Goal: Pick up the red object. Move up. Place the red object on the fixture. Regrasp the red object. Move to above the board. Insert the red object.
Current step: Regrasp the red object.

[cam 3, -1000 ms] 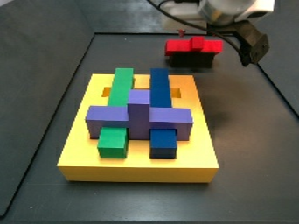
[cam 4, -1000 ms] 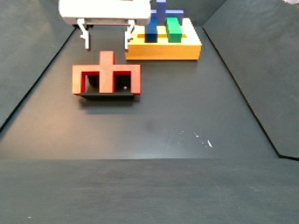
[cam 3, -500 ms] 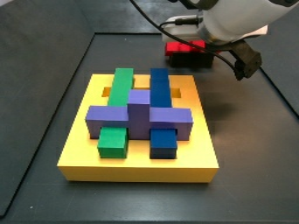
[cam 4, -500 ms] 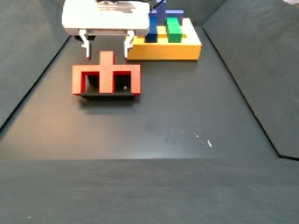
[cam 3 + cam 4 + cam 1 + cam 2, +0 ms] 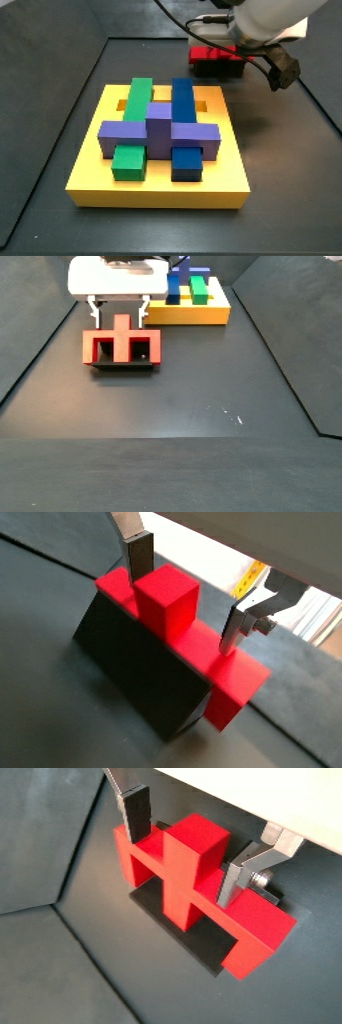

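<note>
My gripper will insert the red object, and it will then straddle the green and blue blocks, because the red object (image 5: 235, 699) has an opening on each side of its middle leg.
The red object (image 5: 171, 612) lies on the dark fixture (image 5: 134, 672) with its long bar flat and its short stub pointing up. In both wrist views my gripper (image 5: 187, 853) is open, one finger on each side of the stub, with gaps between pads and stub. In a side view the gripper (image 5: 118, 308) hangs just above the red object (image 5: 123, 344), fingertips level with the stub. The yellow board (image 5: 160, 187) carries green, blue and purple blocks and lies apart from the fixture (image 5: 218, 69).
The floor is dark, with raised edges along the sides (image 5: 40, 356). The board (image 5: 187, 316) sits just beyond the fixture in a side view. A black cable (image 5: 181, 22) runs from the arm over the back of the workspace.
The gripper has come down over the fixture, and its open fingers now straddle the red object's stub. The red object and board have not moved.
</note>
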